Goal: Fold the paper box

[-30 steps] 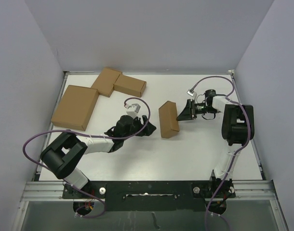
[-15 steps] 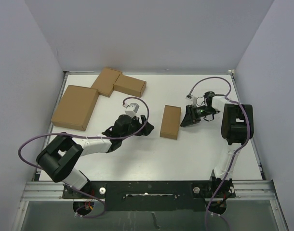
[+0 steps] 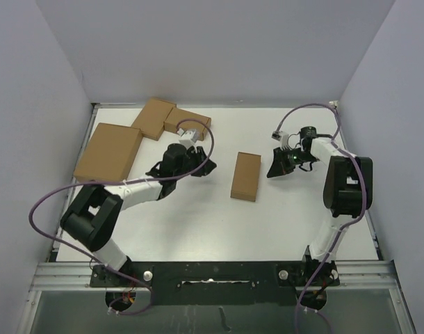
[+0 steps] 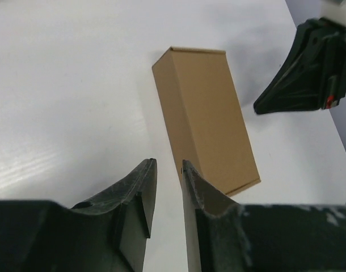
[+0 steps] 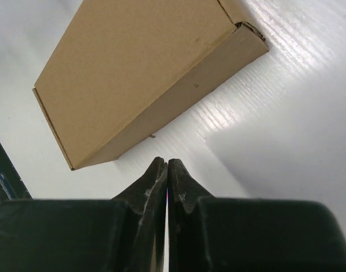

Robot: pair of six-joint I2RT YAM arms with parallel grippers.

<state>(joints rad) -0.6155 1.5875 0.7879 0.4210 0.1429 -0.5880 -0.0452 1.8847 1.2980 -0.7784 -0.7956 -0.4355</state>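
The paper box lies with its long sides (image 3: 235,175) toward my grippers, so my left gripper should help turn it crosswise until its short ends (image 3: 243,199) face both grippers.
The paper box (image 3: 246,176) is a small closed brown carton lying flat on the white table, mid-table between the two arms. My left gripper (image 3: 206,167) sits just left of it. In the left wrist view its jaws (image 4: 168,162) stand a narrow gap apart with nothing between them, and the box (image 4: 204,113) lies just ahead. My right gripper (image 3: 273,169) is to the right of the box, a short gap away. Its fingers (image 5: 167,160) are pressed together and empty, pointing at the long side of the box (image 5: 139,62).
A larger flat squarish carton (image 3: 109,154) lies at the far left. Two small cartons (image 3: 156,117) (image 3: 188,120) touch at a corner behind the left arm. Grey walls close the table on three sides.
The box, tilted up a second ago, now lies flat. The right gripper has shut and drawn back from it. The left gripper has narrowed and shifted toward the back of the table.
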